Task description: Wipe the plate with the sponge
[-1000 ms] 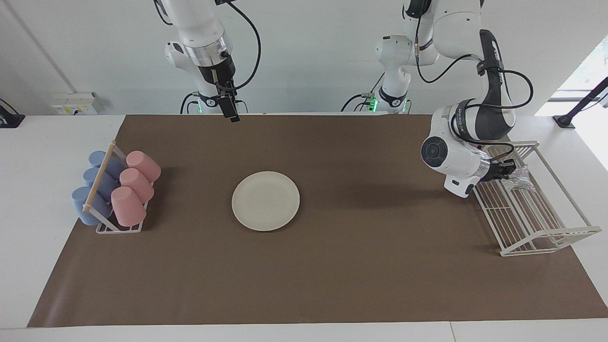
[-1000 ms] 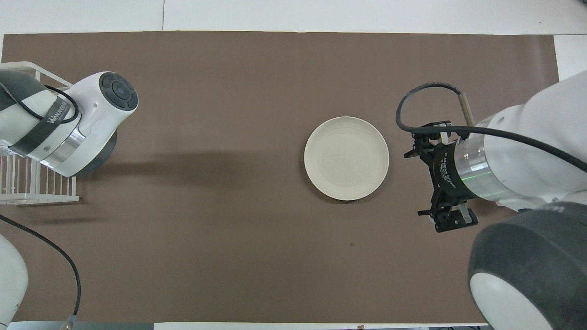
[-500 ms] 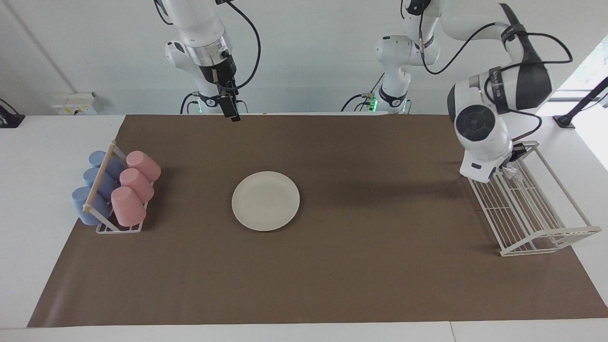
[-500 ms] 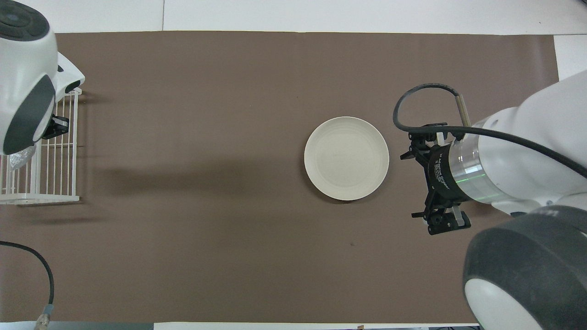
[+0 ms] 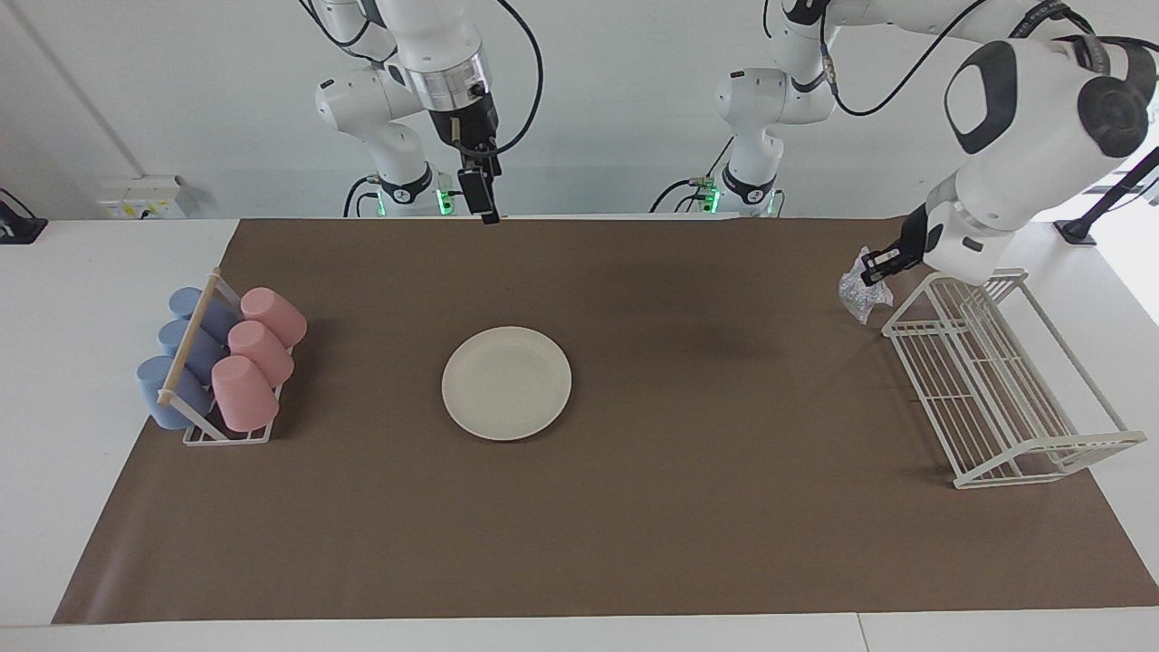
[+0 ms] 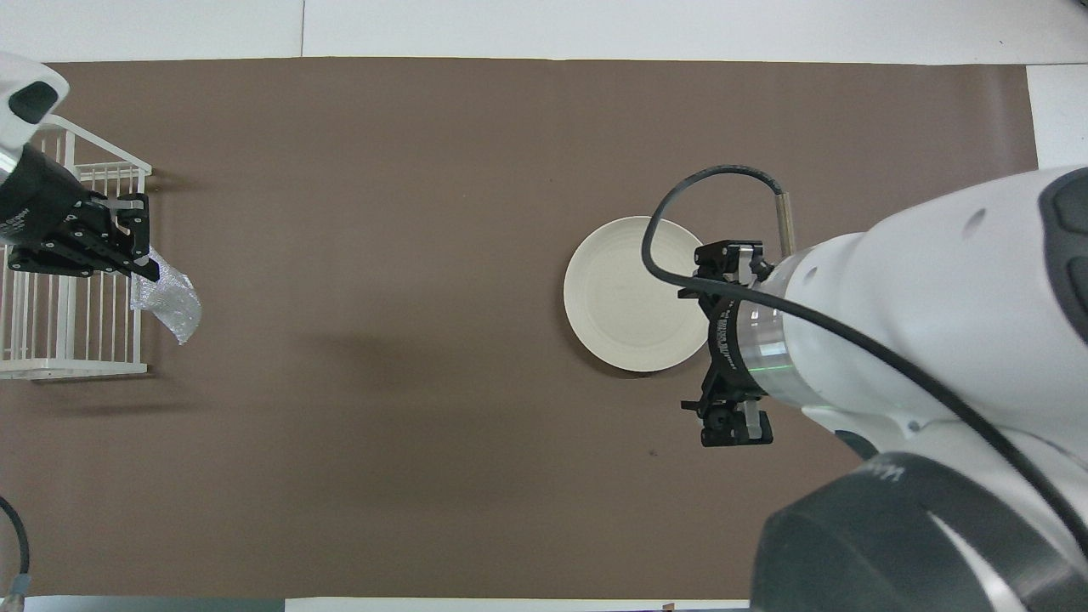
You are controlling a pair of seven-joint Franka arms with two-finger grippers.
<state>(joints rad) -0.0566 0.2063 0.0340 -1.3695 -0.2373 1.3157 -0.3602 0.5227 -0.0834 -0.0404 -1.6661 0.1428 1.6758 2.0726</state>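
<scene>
The sponge [image 6: 173,301] hangs beside the wire rack from my left gripper, but the plate [image 6: 624,297] lies closer to my right gripper, so that gripper should take the sponge first.
The cream-white plate [image 5: 506,383] lies flat on the brown mat near the middle of the table; it also shows in the overhead view [image 6: 629,293]. My left gripper [image 5: 876,269] is shut on the silvery sponge [image 5: 856,292] and holds it in the air over the mat, just beside the wire rack's end that is nearest the robots. In the overhead view the sponge [image 6: 170,304] hangs from the left gripper [image 6: 140,265]. My right gripper [image 5: 484,206] hangs high in the air, apart from the plate; from above its hand overlaps the plate's rim.
A white wire rack [image 5: 996,389] stands at the left arm's end of the table, also seen from above [image 6: 68,331]. A cup rack [image 5: 201,337] with pink and blue cups stands at the right arm's end. The brown mat [image 5: 724,507] covers the table.
My left gripper has lifted the sponge out of the wire rack and swung it over the mat beside the rack. My right arm has shifted toward the plate.
</scene>
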